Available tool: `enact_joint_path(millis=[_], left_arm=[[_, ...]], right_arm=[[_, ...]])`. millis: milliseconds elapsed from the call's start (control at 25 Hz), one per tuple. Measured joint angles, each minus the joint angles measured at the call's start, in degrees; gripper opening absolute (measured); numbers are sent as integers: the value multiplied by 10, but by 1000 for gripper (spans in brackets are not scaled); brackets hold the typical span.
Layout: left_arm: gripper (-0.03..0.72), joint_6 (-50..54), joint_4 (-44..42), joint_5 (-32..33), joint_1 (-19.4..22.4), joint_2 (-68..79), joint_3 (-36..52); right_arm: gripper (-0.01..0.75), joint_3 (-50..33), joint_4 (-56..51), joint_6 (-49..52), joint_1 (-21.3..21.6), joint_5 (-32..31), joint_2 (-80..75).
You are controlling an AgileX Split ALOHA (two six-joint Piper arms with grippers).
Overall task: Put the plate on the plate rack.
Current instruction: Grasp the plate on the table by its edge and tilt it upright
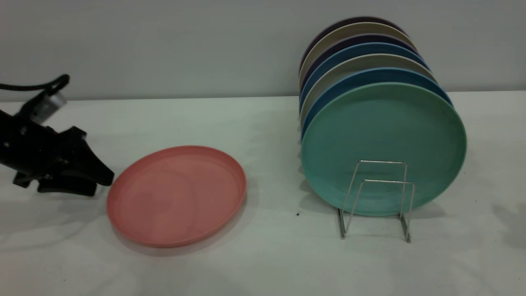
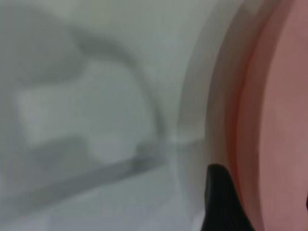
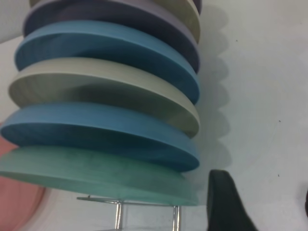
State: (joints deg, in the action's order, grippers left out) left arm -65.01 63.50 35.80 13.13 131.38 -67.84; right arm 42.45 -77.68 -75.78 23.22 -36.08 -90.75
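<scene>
My left gripper should lift and pass over the salmon-pink plate by the plate's rim, because it lies flat, far from my right gripper at the plate rack.
The salmon-pink plate lies flat on the white table, left of centre. My left gripper is low over the table at the plate's left edge, open and empty. In the left wrist view the plate's rim runs between its two dark fingers. The wire plate rack stands at the right, and its two front loops are free. My right gripper is open and empty; it does not show in the exterior view. Its wrist view looks at the racked plates and the rack's wire from the side.
Several plates stand upright in the rack, a teal-green plate foremost, then blue, beige and dark purple ones behind. A grey wall runs along the back of the table. A small dark speck lies between the pink plate and the rack.
</scene>
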Motion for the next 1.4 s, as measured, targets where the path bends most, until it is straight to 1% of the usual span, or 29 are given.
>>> enact_joint_path(millis=[200, 320, 720, 840, 1080, 1400], left_arm=[[449, 0, 2, -30, -32, 9, 0], [431, 2, 4, -39, -36, 9, 0], [273, 2, 4, -43, -37, 9, 0], [239, 2, 4, -45, -37, 9, 0], [203, 2, 4, -51, -37, 10, 0], [81, 1, 4, -52, -37, 14, 0]], right_arm=[[415, 0, -4, -2, 0, -4, 0], [406, 0, -4, -3, 0, -4, 0], [377, 0, -10, -8, 0, -5, 0], [374, 0, -11, -8, 0, -6, 0], [374, 0, -11, -8, 0, -8, 0], [370, 0, -12, -11, 0, -11, 0]])
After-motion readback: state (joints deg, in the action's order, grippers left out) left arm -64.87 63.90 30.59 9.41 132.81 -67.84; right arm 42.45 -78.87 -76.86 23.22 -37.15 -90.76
